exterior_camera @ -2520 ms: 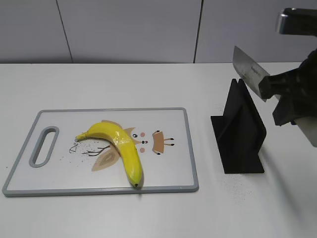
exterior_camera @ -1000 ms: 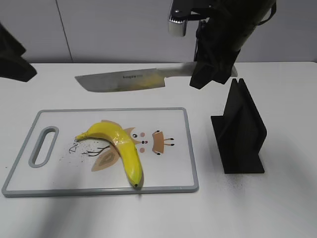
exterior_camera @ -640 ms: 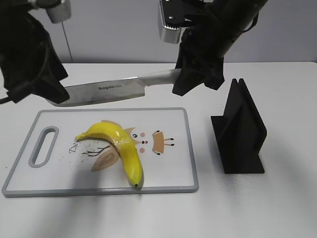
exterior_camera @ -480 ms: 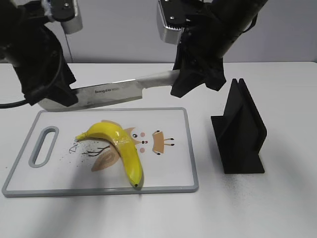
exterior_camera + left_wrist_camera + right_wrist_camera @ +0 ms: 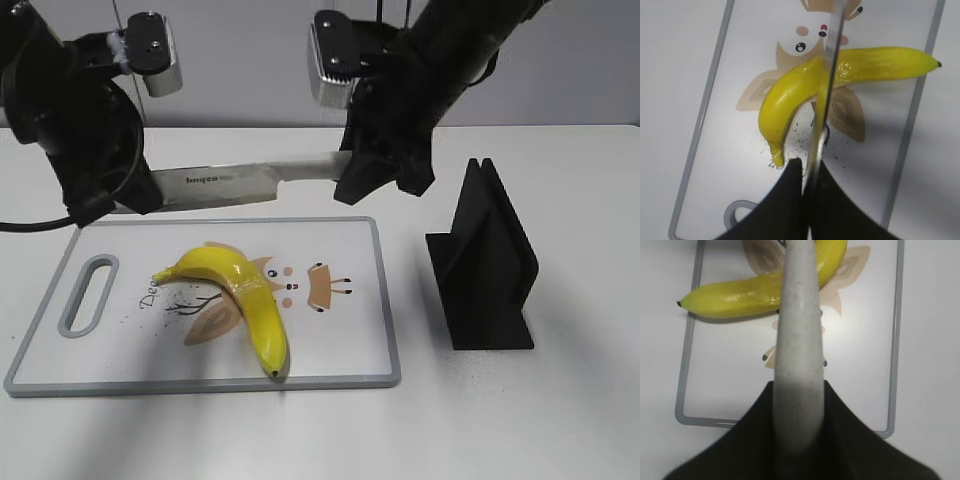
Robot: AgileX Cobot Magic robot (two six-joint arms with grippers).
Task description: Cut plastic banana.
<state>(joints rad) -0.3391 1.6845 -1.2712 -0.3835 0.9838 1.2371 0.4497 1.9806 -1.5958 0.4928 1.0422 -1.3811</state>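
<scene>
My left gripper is closed on the blade's tip end [image 5: 172,190]. It should open and move out of the way before my right gripper takes the knife to the knife stand [image 5: 484,240].
A yellow plastic banana [image 5: 243,296] lies whole on the white cutting board [image 5: 340,330]; it also shows in the left wrist view [image 5: 790,95] and the right wrist view [image 5: 730,297]. A steel knife [image 5: 235,182] hangs level above the board's far edge. My right gripper [image 5: 365,170] is shut on the knife's grey handle [image 5: 799,355]. My left gripper [image 5: 125,195] is shut on the blade's tip end [image 5: 822,100], the blade edge-on between its fingers [image 5: 809,172].
A black knife stand [image 5: 487,265] stands on the table right of the board. The board has a grey rim and a handle slot [image 5: 88,293] at its left end. A grey wall runs behind the table.
The right arm lowered the knife a little and carried it left over the board. The left arm came in and closed on the blade's tip end. The banana has not moved.
</scene>
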